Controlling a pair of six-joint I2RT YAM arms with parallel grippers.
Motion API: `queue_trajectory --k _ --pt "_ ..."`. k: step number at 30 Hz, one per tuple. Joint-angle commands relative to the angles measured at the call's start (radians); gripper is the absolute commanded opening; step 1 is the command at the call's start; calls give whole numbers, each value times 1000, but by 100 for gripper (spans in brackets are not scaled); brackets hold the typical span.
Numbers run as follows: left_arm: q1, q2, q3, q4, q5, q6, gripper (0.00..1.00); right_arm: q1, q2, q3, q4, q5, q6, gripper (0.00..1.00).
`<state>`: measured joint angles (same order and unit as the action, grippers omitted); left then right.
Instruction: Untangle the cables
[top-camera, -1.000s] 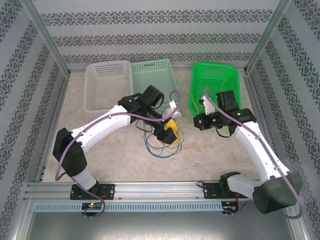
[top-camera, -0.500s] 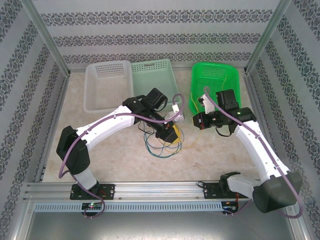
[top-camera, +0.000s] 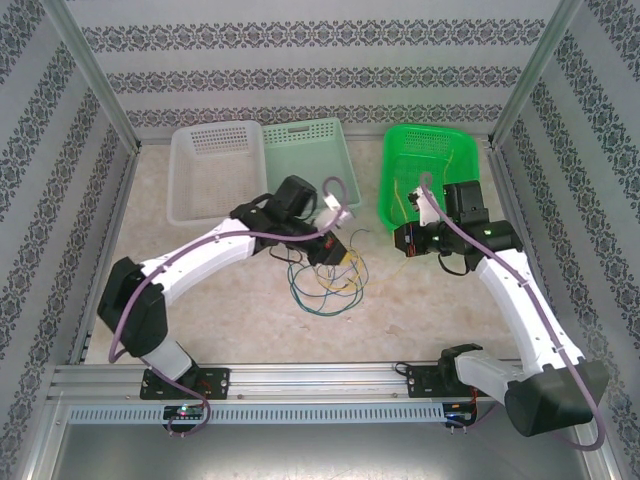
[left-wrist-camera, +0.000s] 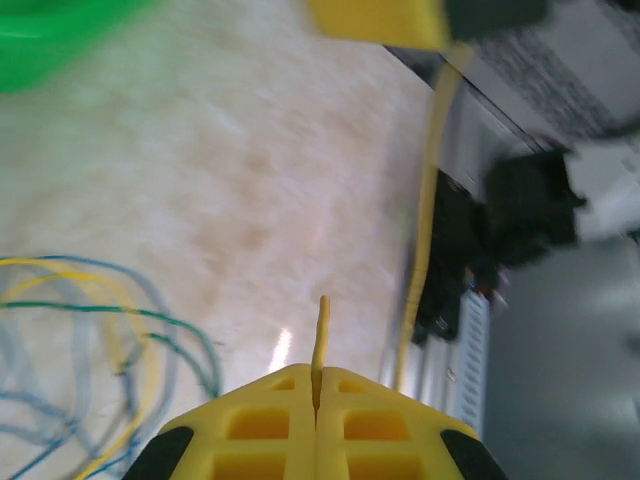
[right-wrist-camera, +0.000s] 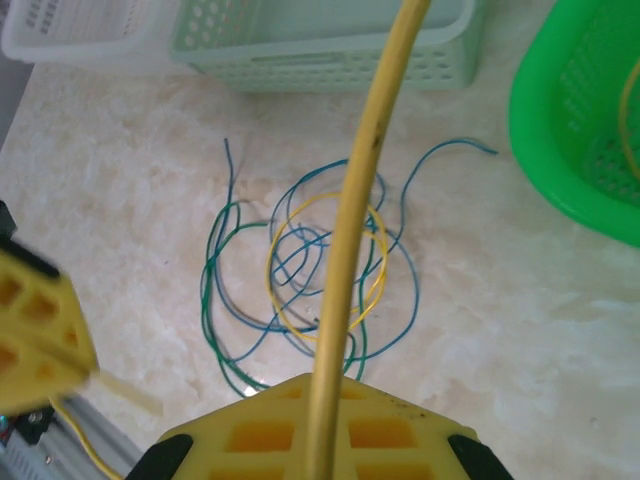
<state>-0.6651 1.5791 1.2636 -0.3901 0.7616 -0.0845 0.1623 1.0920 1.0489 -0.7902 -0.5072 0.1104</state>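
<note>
The yellow cable (left-wrist-camera: 427, 215) between my grippers hangs free of the tangle, so my left gripper should keep pulling toward the teal basket (top-camera: 312, 170) and let go once the cable is straight.
The cables (top-camera: 325, 285) lie as a loose tangle of green, blue and yellow loops on the table's middle, also seen in the right wrist view as the tangle (right-wrist-camera: 310, 270). My left gripper (top-camera: 335, 252) hangs just above its far edge. In its wrist view the left gripper (left-wrist-camera: 317, 375) is shut on a yellow cable, whose short end (left-wrist-camera: 322, 325) pokes out between the pads. My right gripper (top-camera: 402, 240), by the green basket, is shut on a yellow cable (right-wrist-camera: 352, 230) that runs up from the right gripper (right-wrist-camera: 320, 385).
A green basket (top-camera: 430, 165) stands at the back right with a yellow strand (right-wrist-camera: 628, 100) inside. A teal basket (top-camera: 305, 155) and a white basket (top-camera: 210, 170) stand at the back left. Metal rails run along the table's near edge (top-camera: 320, 385).
My left gripper has shut on the yellow cable and drawn slightly back from the tangle. The right gripper, still shut, has shifted a little right toward the green basket.
</note>
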Motion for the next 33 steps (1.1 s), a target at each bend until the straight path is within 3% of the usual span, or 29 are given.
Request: queue_trajectory --k 1,7,11,15,21,26,27,29,32,33 --pt "67 -139 -125 336 -192 -270 0 -23 -42 -50 80 57 83 0" --pt "85 -337 -386 694 -528 -518 0 -27 -102 -205 340 73 382 0" --pt "85 -424 -519 868 -718 -663 0 -27 -128 -262 429 74 484 0" --pt "82 -434 -523 843 -750 -720 0 -19 -123 -265 435 36 518 0" --pt "73 -483 -583 812 -877 -779 0 -23 -138 -235 396 123 558 0" --pt "73 -505 -539 706 -823 -698 0 -89 -80 -131 390 160 555 0" --pt "73 -498 -522 676 -802 -681 16 -96 -50 -92 379 158 527 0" --pt "73 -491 -495 615 -793 -662 64 -103 12 0 341 162 456 0" --pt "73 -501 -486 573 -817 -632 95 -152 110 119 280 161 370 0" --pt "73 -509 -483 553 -831 -620 100 -185 141 149 271 153 358 0"
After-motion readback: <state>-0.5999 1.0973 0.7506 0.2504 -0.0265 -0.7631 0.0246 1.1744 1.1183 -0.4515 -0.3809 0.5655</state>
